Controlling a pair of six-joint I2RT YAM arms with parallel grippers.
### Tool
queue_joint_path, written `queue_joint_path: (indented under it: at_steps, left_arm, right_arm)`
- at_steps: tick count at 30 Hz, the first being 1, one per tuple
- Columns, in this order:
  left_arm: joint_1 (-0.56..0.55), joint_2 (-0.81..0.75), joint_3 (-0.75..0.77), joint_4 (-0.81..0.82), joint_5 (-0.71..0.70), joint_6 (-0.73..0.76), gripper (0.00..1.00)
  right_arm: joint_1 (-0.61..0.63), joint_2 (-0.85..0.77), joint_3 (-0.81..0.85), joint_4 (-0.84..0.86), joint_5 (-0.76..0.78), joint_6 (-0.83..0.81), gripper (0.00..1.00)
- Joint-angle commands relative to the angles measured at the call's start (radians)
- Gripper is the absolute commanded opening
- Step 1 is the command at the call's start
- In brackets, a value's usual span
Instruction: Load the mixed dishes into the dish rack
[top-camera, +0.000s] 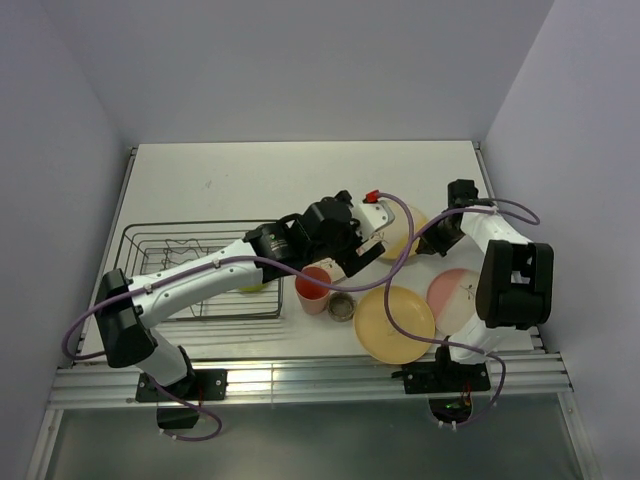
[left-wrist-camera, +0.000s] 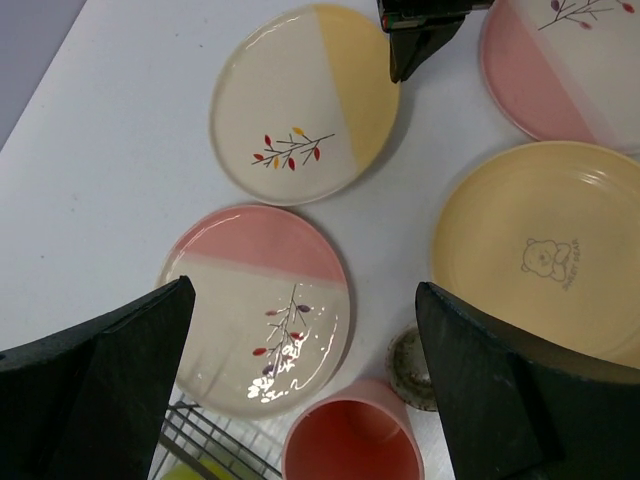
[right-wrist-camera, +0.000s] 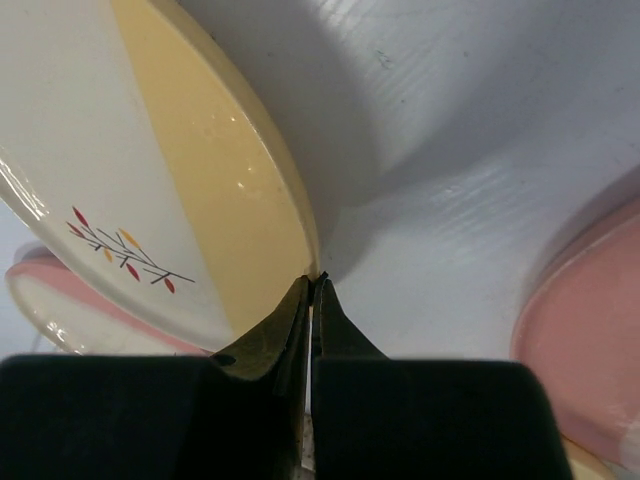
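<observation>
The robot's right gripper is holding up the cream plate's yellow edge (right-wrist-camera: 290, 195), so the left gripper should keep going toward the plate's free rim nearby (left-wrist-camera: 368, 168) until its fingers are on both sides of it.
My left gripper (left-wrist-camera: 305, 290) is open and empty, hovering above a cream-and-pink plate (left-wrist-camera: 255, 310), the pink cup (left-wrist-camera: 350, 435) and the tiny grey-brown cup (left-wrist-camera: 410, 365). In the top view it (top-camera: 355, 258) reaches right of the dish rack (top-camera: 160, 250), which holds the yellow-green bowl (top-camera: 252, 287). My right gripper (right-wrist-camera: 315, 282) is shut, its tips closed on the rim of the cream plate with a sprig drawing and a yellow segment (right-wrist-camera: 200, 170). That plate (left-wrist-camera: 300, 105) lies beyond the left gripper. The yellow-orange plate (top-camera: 395, 325) lies near the front.
A second cream-and-pink plate (top-camera: 455, 295) lies at the right by the right arm's base. The rack's corner wires (left-wrist-camera: 200, 440) show beside the pink cup. Purple cables loop over both arms. Grey walls stand close on both sides.
</observation>
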Motion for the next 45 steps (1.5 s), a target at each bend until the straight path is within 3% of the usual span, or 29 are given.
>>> queue_joint_path:
  at_steps: [1,12,27,40,45]
  left_arm:
    - [-0.009,0.007,-0.044,0.156,0.038,0.081,0.99]
    - [-0.03,0.205,0.015,0.289,0.106,0.144,0.99]
    - [-0.079,0.357,-0.006,0.398,-0.058,0.227,0.99]
    - [-0.095,0.461,-0.032,0.408,-0.071,0.236,0.99]
    - [-0.095,0.521,0.003,0.406,-0.136,0.267,0.99]
  right_arm:
    - [-0.025,-0.061,0.017,-0.063,-0.07,-0.035,0.0]
    - [-0.031,-0.073,0.005,-0.114,-0.149,-0.054,0.0]
    - [-0.033,-0.064,0.071,-0.193,-0.231,-0.038,0.0]
    - [-0.04,-0.066,0.06,-0.212,-0.24,-0.037,0.0]
    - [-0.04,-0.067,0.059,-0.212,-0.26,-0.029,0.0]
